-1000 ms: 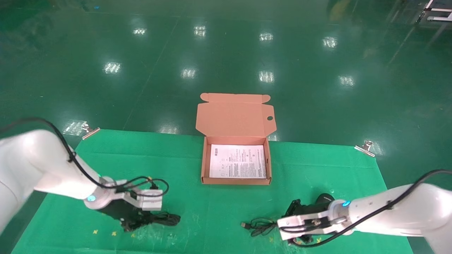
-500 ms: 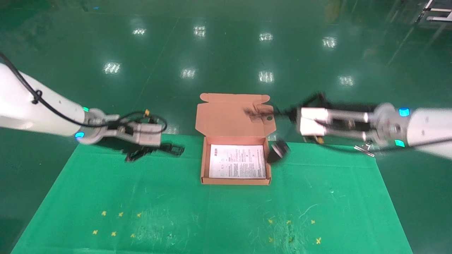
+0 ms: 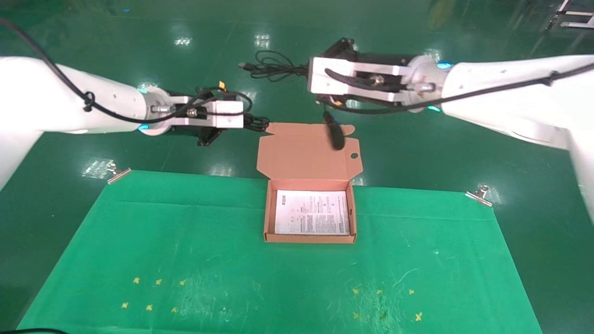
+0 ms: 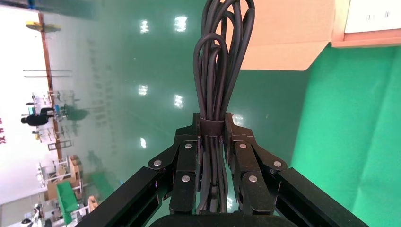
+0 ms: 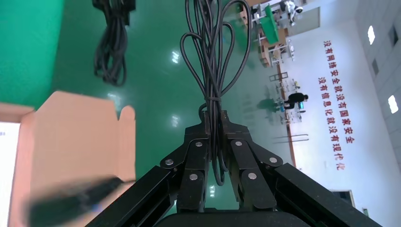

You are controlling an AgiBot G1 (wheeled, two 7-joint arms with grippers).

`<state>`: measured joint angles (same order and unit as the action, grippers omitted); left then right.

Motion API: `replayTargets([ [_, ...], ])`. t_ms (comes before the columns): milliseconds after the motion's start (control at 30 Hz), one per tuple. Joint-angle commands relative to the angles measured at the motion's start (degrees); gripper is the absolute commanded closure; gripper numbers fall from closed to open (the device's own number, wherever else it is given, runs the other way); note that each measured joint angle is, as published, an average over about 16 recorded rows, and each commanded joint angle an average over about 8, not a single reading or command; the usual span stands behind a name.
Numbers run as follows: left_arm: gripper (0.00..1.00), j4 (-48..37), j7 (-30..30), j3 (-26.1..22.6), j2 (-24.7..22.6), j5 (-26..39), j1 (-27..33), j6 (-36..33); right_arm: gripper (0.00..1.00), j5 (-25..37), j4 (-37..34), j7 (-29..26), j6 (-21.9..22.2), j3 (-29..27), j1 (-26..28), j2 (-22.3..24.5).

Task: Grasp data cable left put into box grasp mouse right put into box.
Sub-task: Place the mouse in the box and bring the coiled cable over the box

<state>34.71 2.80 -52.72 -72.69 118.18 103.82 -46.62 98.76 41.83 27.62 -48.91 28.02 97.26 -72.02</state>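
Note:
The mouse is dangling at the lid [image 3: 335, 133] next to the data cable, so the robot's left gripper should pull back while its right gripper first lowers the mouse into the box [image 3: 312, 212].
The box [image 3: 267, 215] stands open at the mat's far edge, its lid [image 3: 301, 153] raised and a white printed sheet inside. My left gripper [image 3: 251, 123] is shut on the data cable [image 4: 217, 61], held in the air just left of the lid's top edge. My right gripper [image 3: 304, 72] is shut on the mouse's thin cord [image 5: 213, 61], high above the lid. The mouse [image 3: 335, 132] dangles from the cord, blurred, in front of the lid's upper right part. It also shows in the right wrist view [image 5: 71, 201]. Both wrist views show the jaws [image 4: 212, 124] [image 5: 215, 118] closed on their cables.
The green mat [image 3: 185, 241] covers the table, held by metal clips [image 3: 480, 194] [image 3: 116, 172] at its far corners. Small yellow marks [image 3: 148, 292] dot its near part. Glossy green floor lies beyond the table.
Both grippers have risen from the mat with their loads and moved inward toward the box lid. The mouse left the mat and now swings under the right gripper.

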Motion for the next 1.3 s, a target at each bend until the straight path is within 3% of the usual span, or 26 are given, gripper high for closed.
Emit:
replayTargets([
  [33, 1.0, -1.0, 0.1, -0.1, -0.7, 0.6, 0.7, 0.8, 1.0, -0.3, -2.4, 1.4, 0.7, 0.0, 1.1, -1.6],
  [533, 1.0, 0.9, 2.5, -1.4, 1.7, 2.4, -0.1, -3.4, 1.0, -0.6, -6.4, 2.8, 1.8, 0.9, 0.1, -4.0],
  [967, 1.0, 15.5, 16.6, -3.6, 9.0, 10.4, -2.5, -11.3, 1.0, -2.4, -7.7, 3.0, 1.1, 5.1, -4.3, -5.6],
  [1300, 1.0, 26.7, 25.9, -4.4, 12.8, 15.8, -4.0, -16.2, 1.0, -7.1, -8.6, -1.0, 4.8, 11.0, -7.1, -5.9],
])
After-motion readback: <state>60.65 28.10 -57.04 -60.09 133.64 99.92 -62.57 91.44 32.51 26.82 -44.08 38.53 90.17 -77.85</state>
